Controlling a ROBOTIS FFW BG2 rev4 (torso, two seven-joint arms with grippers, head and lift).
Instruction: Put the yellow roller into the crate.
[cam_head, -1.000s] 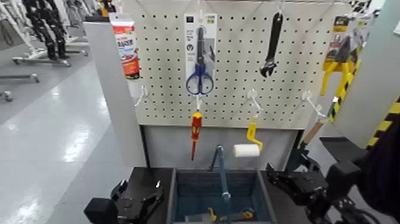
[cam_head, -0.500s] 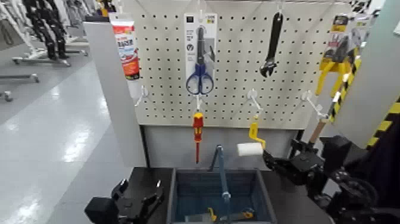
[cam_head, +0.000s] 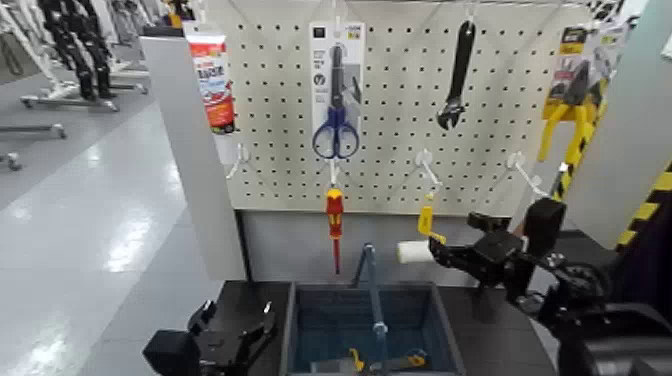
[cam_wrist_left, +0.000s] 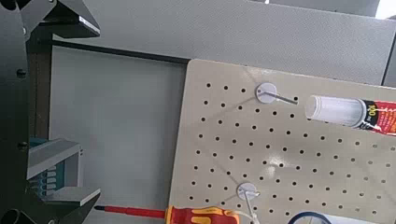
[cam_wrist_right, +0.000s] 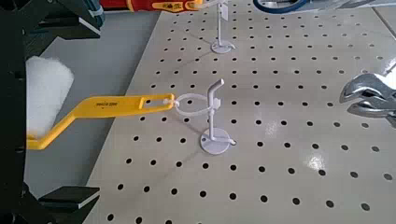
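The yellow roller's handle is holding a white loop that runs through it, so the loop will come off the hook together with the roller when I lift the roller off.
The yellow roller hangs by its handle from a pegboard hook, with its white fluffy cylinder at the bottom. My right gripper is open and level with the cylinder, just to its right. In the right wrist view the roller hangs on the white hook and its cylinder lies between my spread fingers, which are not closed on it. The dark blue-grey crate with its upright blue handle bar stands below. My left gripper is parked open, left of the crate.
On the pegboard hang blue scissors, a black wrench, a red-and-yellow screwdriver, a sealant tube and large yellow pliers. Small tools lie in the crate. A grey post stands left.
My right arm has risen and moved a little left, bringing the open gripper up to the roller's white cylinder. The left arm has not moved.
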